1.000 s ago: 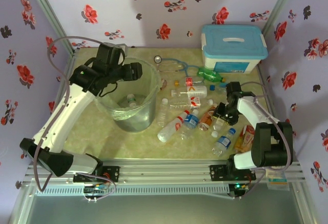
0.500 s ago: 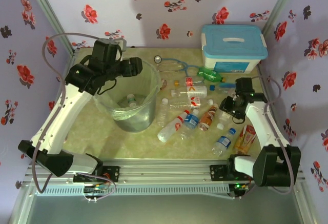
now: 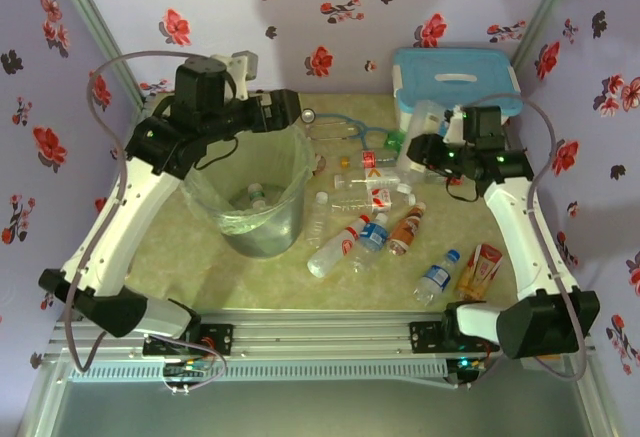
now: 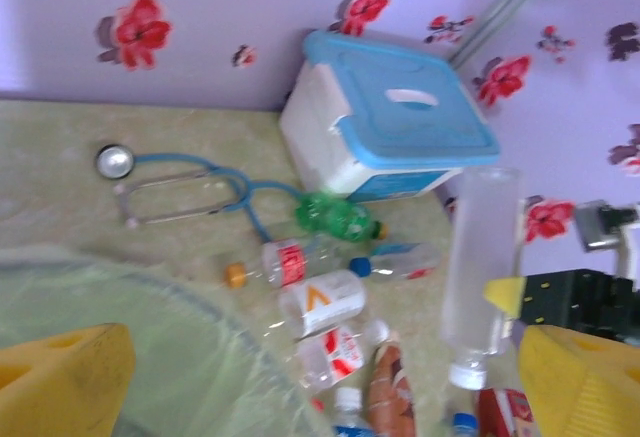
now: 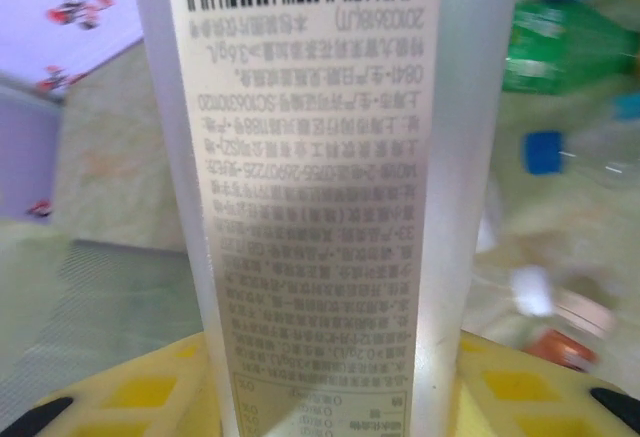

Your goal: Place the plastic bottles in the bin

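The frosted white bottle's base (image 3: 428,112) is free above the fingers of the robot's right gripper, so the left gripper should keep moving toward it, open, and close around that base (image 3: 427,117).
A frosted white plastic bottle (image 3: 416,139) hangs cap-down above the table at the back right, with my right gripper (image 3: 428,153) shut on it. In the right wrist view its printed label (image 5: 320,207) rises between the yellow fingers (image 5: 140,392). My left gripper (image 3: 290,109) is open and holds nothing; it hovers over the far rim of the bin (image 3: 290,207), and its yellow fingertips (image 4: 60,387) stand wide apart. The bag-lined bin holds a bottle (image 3: 258,195). Several bottles lie on the table: a green one (image 3: 405,142), clear ones (image 3: 370,177), an amber one (image 3: 405,229).
A white box with a light-blue lid (image 3: 455,92) stands at the back right, close behind the right gripper. A stethoscope (image 3: 330,122) lies behind the bin. An orange-red carton (image 3: 480,267) lies near the right front. Flowered walls close in the table.
My right arm has lifted the frosted bottle off the table and carried it up and toward the back. My left gripper has opened wide and shifted to the bin's far rim.
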Motion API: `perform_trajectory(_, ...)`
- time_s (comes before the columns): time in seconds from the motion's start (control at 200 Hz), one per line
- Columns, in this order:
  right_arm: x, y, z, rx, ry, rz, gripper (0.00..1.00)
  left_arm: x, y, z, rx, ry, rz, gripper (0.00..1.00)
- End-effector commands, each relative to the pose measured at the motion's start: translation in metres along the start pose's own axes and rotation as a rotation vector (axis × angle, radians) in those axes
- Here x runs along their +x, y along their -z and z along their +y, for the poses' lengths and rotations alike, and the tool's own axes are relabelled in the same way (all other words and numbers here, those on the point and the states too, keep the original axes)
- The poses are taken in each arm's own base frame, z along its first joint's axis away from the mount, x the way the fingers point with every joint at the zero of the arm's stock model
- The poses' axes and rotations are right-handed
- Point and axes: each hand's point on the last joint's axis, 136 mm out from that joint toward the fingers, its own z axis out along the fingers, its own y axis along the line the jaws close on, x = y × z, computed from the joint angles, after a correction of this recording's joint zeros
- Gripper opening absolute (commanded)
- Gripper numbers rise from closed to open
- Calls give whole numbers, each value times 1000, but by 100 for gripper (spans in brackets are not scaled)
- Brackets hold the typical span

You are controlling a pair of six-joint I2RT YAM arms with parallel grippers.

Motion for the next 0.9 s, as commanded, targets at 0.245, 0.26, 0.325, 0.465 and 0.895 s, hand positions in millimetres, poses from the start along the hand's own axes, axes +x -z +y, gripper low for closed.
perform_trajectory(0.245, 8, 8, 134, -381, 352, 19, 43, -8, -36, -67, 200, -26, 26, 100)
perform_trajectory(0.26, 8, 9, 138, -391, 359, 17, 43, -7, -39, -68, 201, -27, 29, 100)
perform_trajectory(0.325, 12, 8, 152, -430, 387, 20, 43, -4, -48, -72, 206, -27, 43, 100)
perform_trajectory(0.465, 20, 8, 170, -471, 416, 38, 43, 0, -65, -80, 222, -16, 61, 100)
perform_trajectory(0.895, 25, 16, 185, -527, 438, 27, 43, 4, -90, -81, 241, 14, 69, 79)
